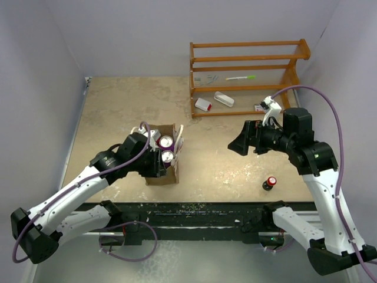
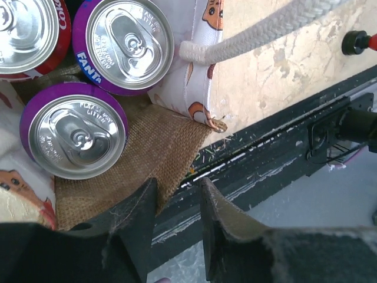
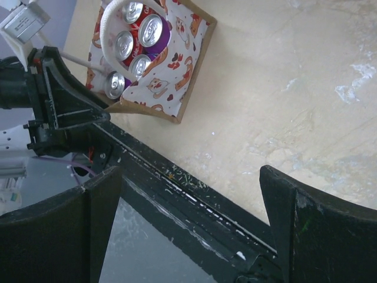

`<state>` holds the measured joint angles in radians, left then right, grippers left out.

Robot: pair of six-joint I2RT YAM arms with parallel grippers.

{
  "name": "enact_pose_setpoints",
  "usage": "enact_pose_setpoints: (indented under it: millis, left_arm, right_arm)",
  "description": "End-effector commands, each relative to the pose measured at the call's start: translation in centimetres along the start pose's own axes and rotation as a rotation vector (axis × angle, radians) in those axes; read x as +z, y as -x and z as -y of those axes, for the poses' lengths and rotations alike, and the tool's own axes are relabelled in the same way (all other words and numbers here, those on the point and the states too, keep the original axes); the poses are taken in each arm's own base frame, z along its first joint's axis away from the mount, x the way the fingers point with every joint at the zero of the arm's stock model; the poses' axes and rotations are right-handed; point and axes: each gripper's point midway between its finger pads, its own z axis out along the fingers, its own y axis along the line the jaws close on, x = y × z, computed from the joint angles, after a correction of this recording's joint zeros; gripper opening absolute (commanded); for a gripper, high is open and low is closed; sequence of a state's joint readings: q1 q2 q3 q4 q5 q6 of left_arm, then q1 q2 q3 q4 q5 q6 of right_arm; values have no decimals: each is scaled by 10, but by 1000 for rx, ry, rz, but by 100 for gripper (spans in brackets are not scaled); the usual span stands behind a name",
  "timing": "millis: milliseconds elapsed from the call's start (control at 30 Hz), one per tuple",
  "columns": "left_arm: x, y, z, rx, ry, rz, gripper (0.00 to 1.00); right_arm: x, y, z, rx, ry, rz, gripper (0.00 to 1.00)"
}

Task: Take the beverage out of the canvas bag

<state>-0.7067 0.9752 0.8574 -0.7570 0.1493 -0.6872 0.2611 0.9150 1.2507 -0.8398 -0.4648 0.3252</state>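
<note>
Next, my left gripper backs away first because it crowds the canvas bag's opening (image 1: 160, 147), and my open right gripper should then reach in for the near purple Fanta can (image 1: 167, 157).
The tan canvas bag (image 1: 169, 175) stands upright left of centre, its lining printed with cartoon animals and a white rope handle (image 2: 265, 30) trailing off one side. Several cans stand inside: three purple Fanta cans (image 2: 129, 44) (image 2: 75, 137) and two red cola cans (image 2: 23, 26). My left gripper (image 2: 178, 186) hovers at the bag's near burlap edge (image 2: 153, 147), fingers a narrow gap apart with nothing between them. My right gripper (image 1: 237, 144) hangs open over bare table to the right of the bag (image 3: 154, 62), its fingers (image 3: 106, 224) wide apart.
A small dark bottle with a red cap (image 1: 270, 183) stands near my right arm's side. A wooden rack (image 1: 247, 59) at the back right holds small white items and a green pen. A black rail (image 1: 200, 212) runs along the table's near edge.
</note>
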Motion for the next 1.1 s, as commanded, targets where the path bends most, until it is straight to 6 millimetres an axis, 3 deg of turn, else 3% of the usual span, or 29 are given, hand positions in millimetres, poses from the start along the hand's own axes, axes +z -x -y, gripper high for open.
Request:
enact_pose_setpoints:
  millis: [0, 267, 500, 700, 800, 900, 1000, 1067]
  left_arm:
    - [-18, -15, 9, -53, -46, -30, 41]
    - [-39, 20, 26, 6, -31, 39, 56]
    - [-66, 65, 37, 60, 35, 153, 81]
    - [-86, 97, -3, 70, 340, 236, 100]
    - [-97, 109, -19, 97, 456, 246, 99]
    - [-107, 123, -40, 70, 537, 254, 99]
    - [-118, 135, -74, -21, 594, 275, 99]
    - [-121, 140, -82, -42, 600, 289, 99]
  right_arm:
    - [-6, -3, -5, 64, -1, -5, 100]
    - [-1, 2, 11, 80, -94, -22, 100]
    - [-2, 19, 32, 33, -220, 15, 100]
    - [16, 4, 56, 157, -319, -52, 100]
    - [36, 2, 41, 173, -195, -86, 100]
    - [52, 16, 33, 175, -124, -72, 100]
    - [67, 28, 18, 196, -21, -60, 100]
    - [78, 34, 9, 204, 33, -71, 100]
